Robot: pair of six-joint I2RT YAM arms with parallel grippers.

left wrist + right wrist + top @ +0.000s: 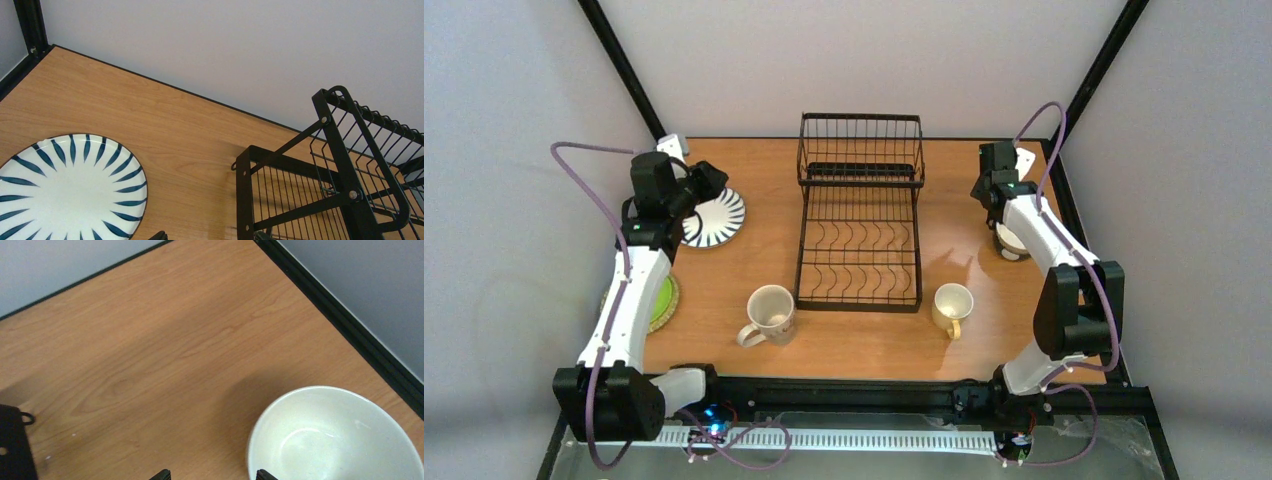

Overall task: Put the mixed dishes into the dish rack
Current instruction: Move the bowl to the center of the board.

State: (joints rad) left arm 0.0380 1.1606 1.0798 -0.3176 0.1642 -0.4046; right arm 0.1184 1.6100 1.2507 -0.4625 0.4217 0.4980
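The cream bowl's rack-side rim [250, 444] is in line with my right gripper's open gap, so I should lower next until my fingers straddle the bowl's side [251, 466], then close.
The black wire dish rack [860, 225] stands mid-table with nothing showing in it; its corner shows in the left wrist view [300, 165]. The blue-and-white striped plate [721, 217] lies left of it, also in the left wrist view [65, 185]. My left gripper [714, 182] hovers open above the plate's far edge [210, 237]. The lime-green plate [662, 300] lies on the tan plate [674, 288], partly hidden by my left arm. The cream mug [770, 313] and yellow mug [952, 306] stand in front of the rack. My right gripper [996, 185] is open [214, 475] beside the cream bowl [335, 440]. The teal-and-white cup is out of view.
Black frame posts rise at both far corners. A black rail [350, 325] edges the table just right of the bowl. Grey walls enclose the table on three sides.
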